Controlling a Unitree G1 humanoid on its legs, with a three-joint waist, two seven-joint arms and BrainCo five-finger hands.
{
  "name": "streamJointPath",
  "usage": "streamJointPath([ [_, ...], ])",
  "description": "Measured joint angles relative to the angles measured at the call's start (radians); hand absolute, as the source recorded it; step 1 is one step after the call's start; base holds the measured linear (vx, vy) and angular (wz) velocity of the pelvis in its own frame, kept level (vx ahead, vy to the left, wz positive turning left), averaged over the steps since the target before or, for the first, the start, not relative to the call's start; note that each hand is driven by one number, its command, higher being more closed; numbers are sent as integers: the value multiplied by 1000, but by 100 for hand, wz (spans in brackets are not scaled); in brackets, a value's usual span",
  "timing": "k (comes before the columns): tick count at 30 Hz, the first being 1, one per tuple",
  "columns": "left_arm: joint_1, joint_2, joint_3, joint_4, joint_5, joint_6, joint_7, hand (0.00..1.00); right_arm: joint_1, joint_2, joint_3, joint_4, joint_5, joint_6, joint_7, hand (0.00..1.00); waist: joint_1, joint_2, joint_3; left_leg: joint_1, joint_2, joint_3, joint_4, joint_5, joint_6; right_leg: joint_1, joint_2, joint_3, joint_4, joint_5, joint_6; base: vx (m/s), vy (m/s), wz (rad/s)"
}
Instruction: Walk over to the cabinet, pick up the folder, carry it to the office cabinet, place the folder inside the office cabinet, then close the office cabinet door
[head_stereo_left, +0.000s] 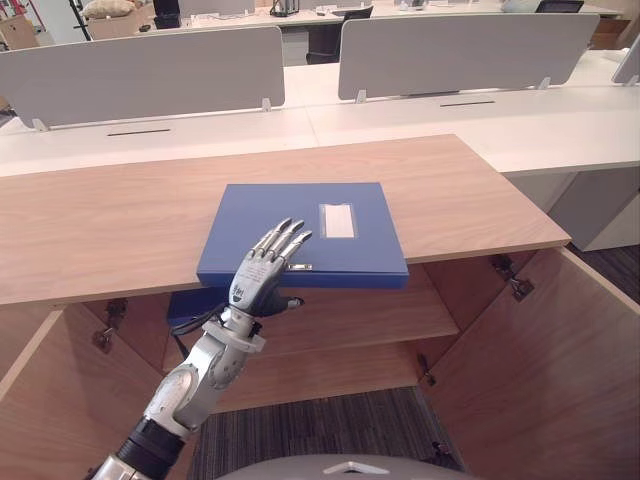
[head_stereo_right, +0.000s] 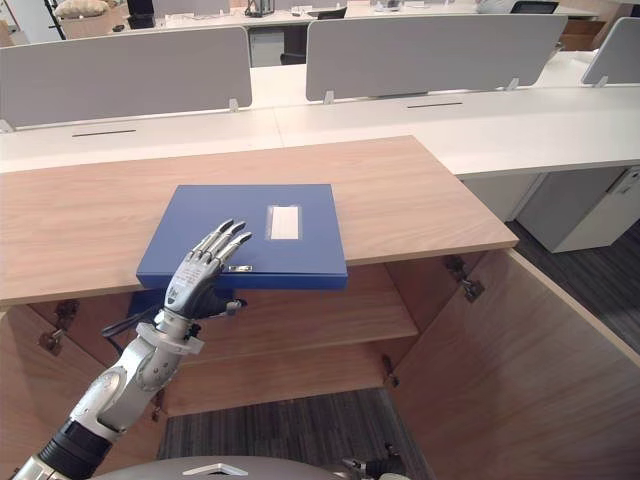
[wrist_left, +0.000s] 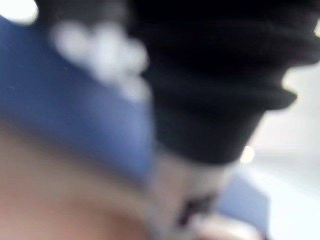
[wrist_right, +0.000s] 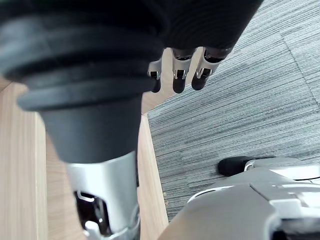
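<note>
The blue folder (head_stereo_left: 296, 212) will stay closed and stiff when I lift it upright, because the small clasp at the front edge (head_stereo_left: 300, 267) looks fastened.
A blue folder (head_stereo_left: 300, 225) lies flat on the wooden cabinet top (head_stereo_left: 100, 220), its front edge sticking out a little past the cabinet's front. My left hand (head_stereo_left: 255, 282) is at the folder's front left corner. Its fingers are straight over the top face and its thumb (head_stereo_left: 293, 301) sits just below the front edge, so the hand is open. In the left wrist view the folder (wrist_left: 60, 110) is a blue blur close by. My right hand (wrist_right: 176, 75) hangs low over the carpet beside a wooden panel, fingers relaxed and holding nothing.
Both cabinet doors stand open: the right door (head_stereo_left: 560, 360) and the left door (head_stereo_left: 40, 400). Inside, a shelf (head_stereo_left: 360, 320) carries another blue item (head_stereo_left: 190, 305) at its left. White desks with grey dividers (head_stereo_left: 150, 70) stand behind the cabinet.
</note>
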Motion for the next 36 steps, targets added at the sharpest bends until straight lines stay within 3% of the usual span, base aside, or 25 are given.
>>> streamJointPath([
  [3, 0, -15, 1, 7, 32, 11, 3, 0, 1, 0, -2, 2, 0, 0, 0, 0, -1, -1, 0, 0, -3, 0, 0, 0, 0, 0, -4, 0, -1, 1, 2, 0, 0, 0],
  [4, 0, -15, 1, 9, 39, 11, 3, 100, 1, 0, -2, 2, 0, 0, 0, 0, -2, -3, 0, 0, -4, 0, 0, 0, 0, 0, -5, 0, -1, 2, 3, 0, 0, 0],
  [18, -8, -34, 6, 19, 185, 40, -1, 100, 1, 10, -28, 1, 0, 2, 2, 0, -8, -9, -15, 0, -7, 2, 0, 0, 1, 1, -6, 6, -5, 3, 5, 0, 0, 0],
  [36, 58, -54, 68, -86, 152, 43, -1, 100, 5, 9, -28, -14, 1, 1, 4, 0, -13, 1, -25, 4, -5, 16, 0, -6, 5, 0, -5, 21, -9, 5, 5, 0, 0, -1],
])
